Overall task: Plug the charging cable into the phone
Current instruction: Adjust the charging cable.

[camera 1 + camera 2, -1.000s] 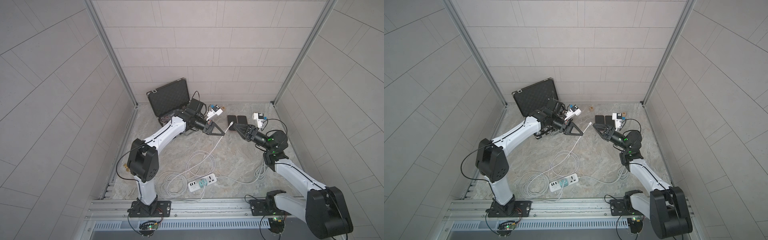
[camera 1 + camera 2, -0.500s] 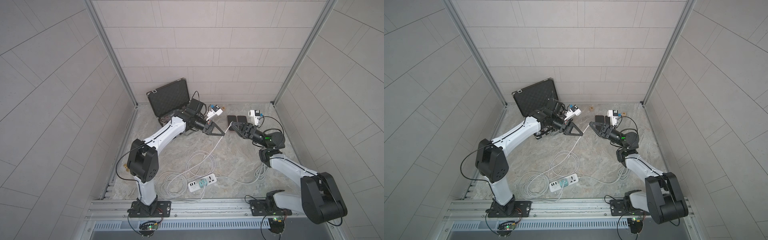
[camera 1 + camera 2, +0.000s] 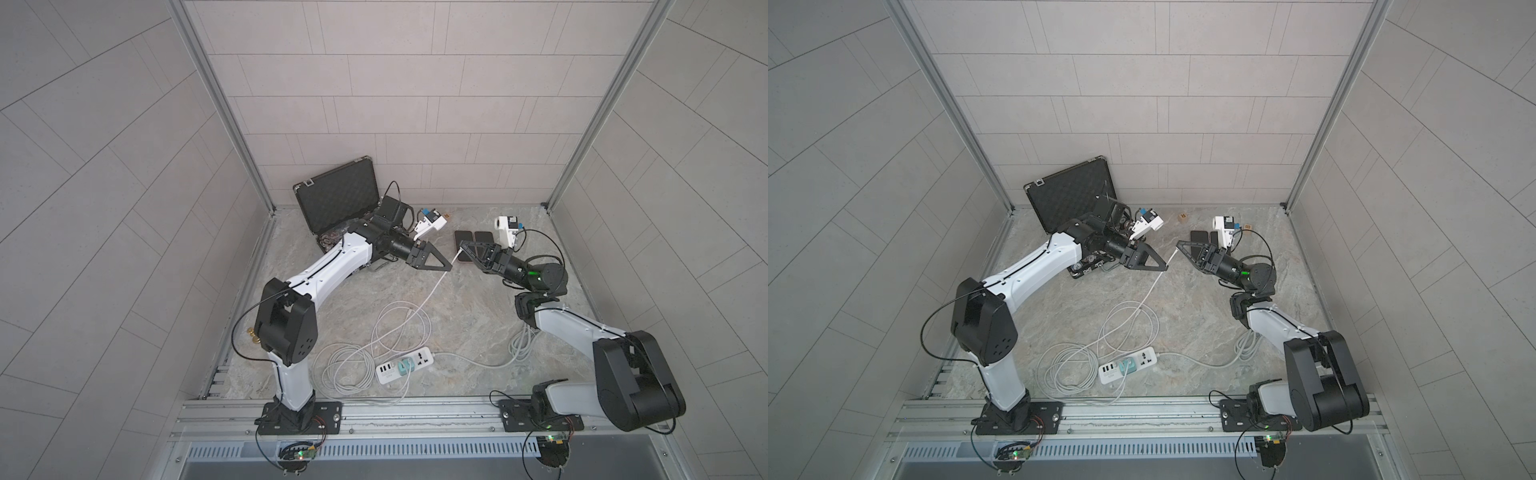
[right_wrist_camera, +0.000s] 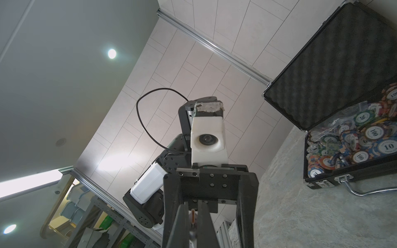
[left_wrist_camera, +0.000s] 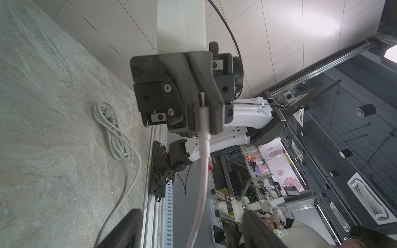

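I need to free my right gripper, which covers the plug's metal tip, for the phone, so my left gripper should take the plug by its white body.
The white charging cable rises from the floor to its plug, held in the air between the two arms. My right gripper is shut on the plug, whose metal tip shows between its fingers. My left gripper faces it, open, with its fingers wide apart and the cable running loose between them. Two dark phones lie flat side by side on the floor just behind my right gripper.
An open black case with poker chips stands at the back left. A white power strip and grey cable coils lie near the front. A tied cable bundle lies by the right arm. A small wooden cube sits near the back wall.
My right gripper moved left to the cable's end and shut on the plug. My left gripper, which held the cable, has opened and let go.
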Action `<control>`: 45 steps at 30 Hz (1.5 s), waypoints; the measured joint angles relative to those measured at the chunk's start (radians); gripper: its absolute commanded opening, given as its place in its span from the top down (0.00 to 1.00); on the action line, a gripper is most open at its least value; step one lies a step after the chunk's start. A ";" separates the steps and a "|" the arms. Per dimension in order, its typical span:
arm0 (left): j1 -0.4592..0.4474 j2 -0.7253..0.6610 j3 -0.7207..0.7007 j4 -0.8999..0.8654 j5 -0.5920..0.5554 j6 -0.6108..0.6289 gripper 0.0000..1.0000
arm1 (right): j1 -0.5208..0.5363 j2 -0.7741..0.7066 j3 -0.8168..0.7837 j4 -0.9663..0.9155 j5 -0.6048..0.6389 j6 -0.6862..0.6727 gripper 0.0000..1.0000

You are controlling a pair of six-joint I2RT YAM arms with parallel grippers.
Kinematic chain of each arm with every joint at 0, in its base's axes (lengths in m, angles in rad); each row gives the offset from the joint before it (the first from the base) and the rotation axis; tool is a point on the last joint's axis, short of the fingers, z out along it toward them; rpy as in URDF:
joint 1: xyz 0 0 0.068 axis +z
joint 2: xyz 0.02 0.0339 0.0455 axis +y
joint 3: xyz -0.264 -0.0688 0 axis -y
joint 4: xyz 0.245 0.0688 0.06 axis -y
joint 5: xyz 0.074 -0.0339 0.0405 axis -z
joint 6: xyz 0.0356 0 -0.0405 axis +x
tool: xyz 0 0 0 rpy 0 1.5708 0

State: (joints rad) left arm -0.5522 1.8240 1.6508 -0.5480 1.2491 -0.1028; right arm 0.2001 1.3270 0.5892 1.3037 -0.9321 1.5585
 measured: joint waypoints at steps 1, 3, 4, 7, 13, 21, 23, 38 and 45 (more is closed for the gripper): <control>0.000 0.001 0.012 0.000 -0.004 -0.007 0.21 | 0.007 -0.009 0.000 -0.019 0.000 -0.019 0.99; 0.000 0.002 0.039 0.002 -0.013 -0.019 0.23 | 0.030 -0.040 0.000 -0.086 0.000 -0.071 0.99; 0.000 0.003 0.057 0.004 -0.019 -0.025 0.27 | 0.043 -0.064 0.001 -0.131 0.000 -0.106 0.99; -0.003 0.006 0.077 0.010 -0.027 -0.033 0.38 | 0.064 -0.121 0.008 -0.222 0.004 -0.177 0.99; -0.022 0.021 0.079 0.009 -0.037 -0.039 0.62 | 0.069 -0.156 0.012 -0.293 0.021 -0.231 0.99; -0.027 0.022 0.079 0.014 -0.029 -0.030 1.00 | 0.077 -0.142 0.009 -0.321 0.040 -0.246 0.97; -0.027 0.022 0.079 0.008 -0.028 -0.034 1.00 | 0.078 -0.142 0.009 -0.325 0.045 -0.247 0.88; -0.027 0.022 0.076 0.000 -0.036 -0.011 1.00 | 0.034 -0.191 0.006 -0.380 0.064 -0.277 0.50; -0.013 0.022 0.023 -0.001 -0.086 0.024 1.00 | -0.095 -0.274 0.065 -0.822 0.156 -0.494 0.50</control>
State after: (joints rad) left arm -0.5655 1.8458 1.6733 -0.5491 1.1633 -0.0792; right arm 0.1051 1.0531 0.6540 0.4816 -0.7761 1.0649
